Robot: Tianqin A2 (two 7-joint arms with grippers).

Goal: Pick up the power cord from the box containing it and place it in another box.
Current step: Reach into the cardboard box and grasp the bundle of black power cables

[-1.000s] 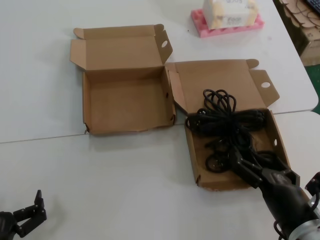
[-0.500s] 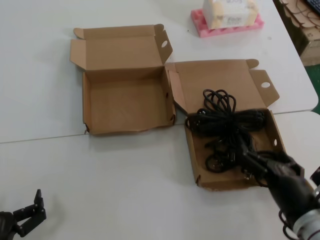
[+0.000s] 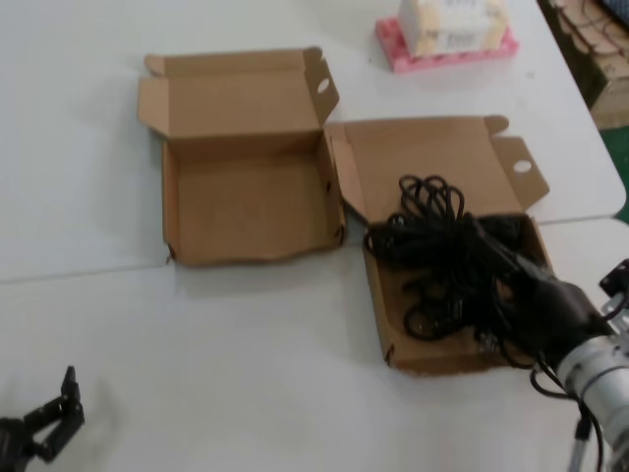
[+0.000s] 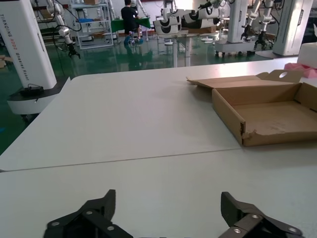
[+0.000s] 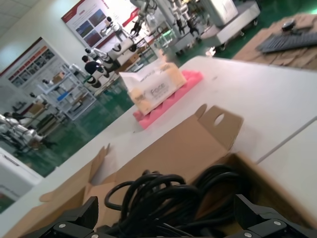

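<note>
My gripper will lift the cord bundle (image 5: 156,198) free still looped and leave other cords behind, because a separate coil (image 5: 225,183) lies next to it.
The black coiled power cord (image 3: 442,241) lies in the right brown cardboard box (image 3: 378,295), partly draped over its opened lid. My right gripper (image 3: 496,270) is above this box, open, with the cord bundle (image 5: 163,198) below its spread fingers (image 5: 74,218); the jaws have not closed on it. The other brown box (image 3: 246,197) stands empty to the left, with a dented front rim, and also shows in the left wrist view (image 4: 267,116). My left gripper (image 3: 49,423) is open and empty, low over the table's near left corner.
A pink foam tray (image 3: 447,44) carrying a white packet stands at the far right, behind the boxes; it also shows in the right wrist view (image 5: 168,96). A table seam (image 3: 98,270) runs across in front of the empty box. The table's right edge is close to my right arm.
My right gripper has moved forward over the right box, until its open fingers are above the cord bundle. The left arm has barely shifted. The cord and boxes have not moved.
</note>
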